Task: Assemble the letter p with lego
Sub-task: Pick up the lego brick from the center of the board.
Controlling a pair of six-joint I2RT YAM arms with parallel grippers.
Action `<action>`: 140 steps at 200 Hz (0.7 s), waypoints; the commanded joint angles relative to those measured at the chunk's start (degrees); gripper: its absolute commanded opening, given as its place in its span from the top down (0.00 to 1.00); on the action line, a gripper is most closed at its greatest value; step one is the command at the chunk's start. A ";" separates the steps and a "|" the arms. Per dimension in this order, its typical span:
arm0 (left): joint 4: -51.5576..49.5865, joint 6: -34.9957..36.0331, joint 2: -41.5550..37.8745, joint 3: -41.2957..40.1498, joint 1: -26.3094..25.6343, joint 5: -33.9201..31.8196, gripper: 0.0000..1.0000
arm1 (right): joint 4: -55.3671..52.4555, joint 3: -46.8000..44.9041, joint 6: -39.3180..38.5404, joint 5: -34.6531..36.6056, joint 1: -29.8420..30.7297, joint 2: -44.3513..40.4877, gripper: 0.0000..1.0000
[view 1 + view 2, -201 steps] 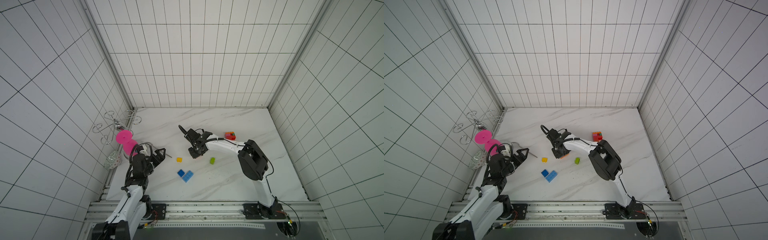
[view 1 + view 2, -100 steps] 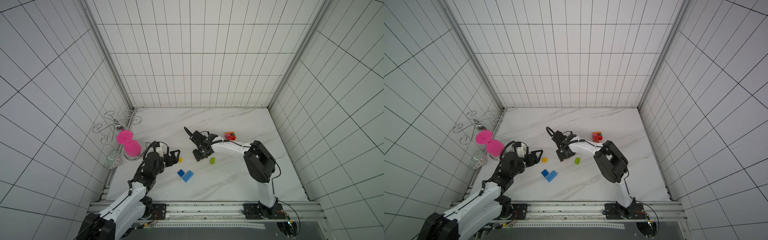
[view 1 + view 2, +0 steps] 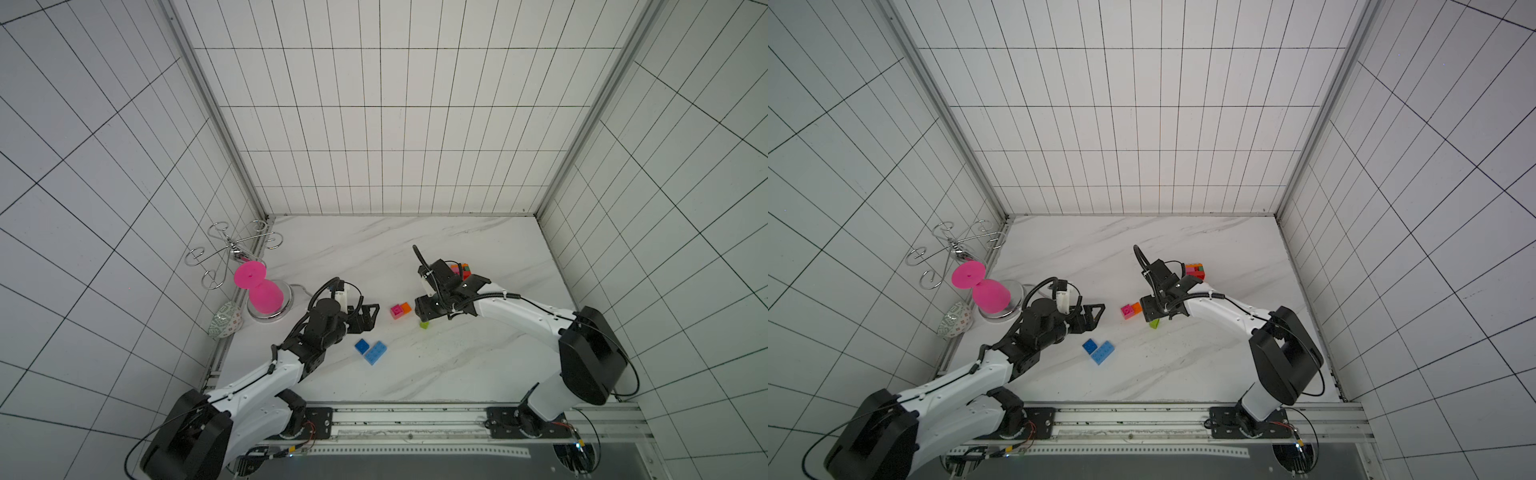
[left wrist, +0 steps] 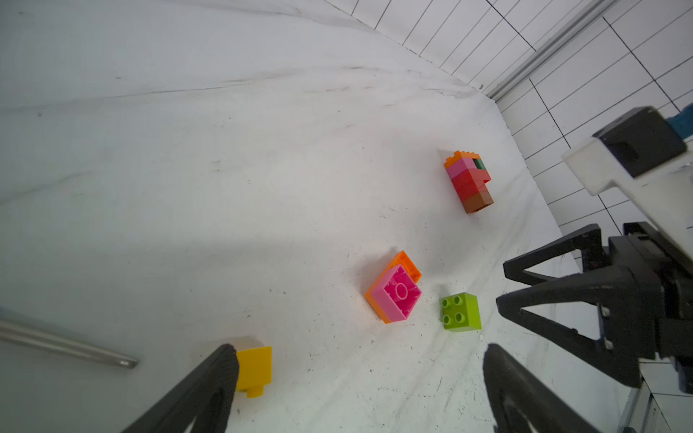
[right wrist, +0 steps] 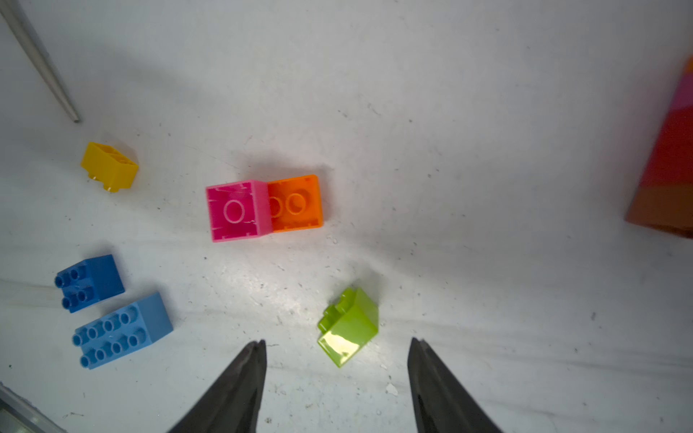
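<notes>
I should turn my slanted left gripper straight down, because the yellow brick lies (image 4: 254, 369) behind one of its fingers. I should then straddle the brick (image 5: 110, 167) before I hand it over.
A pink brick (image 5: 234, 210) joined to an orange brick (image 5: 296, 202) lies upside down mid-table, seen as a pair (image 3: 400, 309) in both top views. A lime brick (image 5: 348, 326) lies tipped just ahead of my right gripper (image 5: 337, 346), which is open and holds nothing. My left gripper (image 4: 360, 350) is open wide, one fingertip (image 4: 228, 356) beside a yellow brick (image 4: 255, 369). A blue brick (image 3: 361, 345) and a light blue brick (image 3: 376, 352) lie nearer the front. A built stack (image 3: 459, 268) of orange, pink, red and brown lies behind the right gripper (image 3: 424, 309).
A big pink hourglass-shaped thing (image 3: 259, 289) stands on a round silver base at the left wall, with a wire rack (image 3: 232, 253) behind it and a patterned ball (image 3: 224, 324) in front. A thin metal rod (image 4: 63, 345) lies near the yellow brick.
My right gripper has opened, left the pink and orange pair on the table and drawn back to the right. My left arm has reached right, over the yellow brick.
</notes>
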 commanded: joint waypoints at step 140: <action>-4.26 -0.65 -2.45 2.13 -1.10 -11.55 0.03 | 2.66 -0.56 0.19 3.47 6.04 1.08 0.47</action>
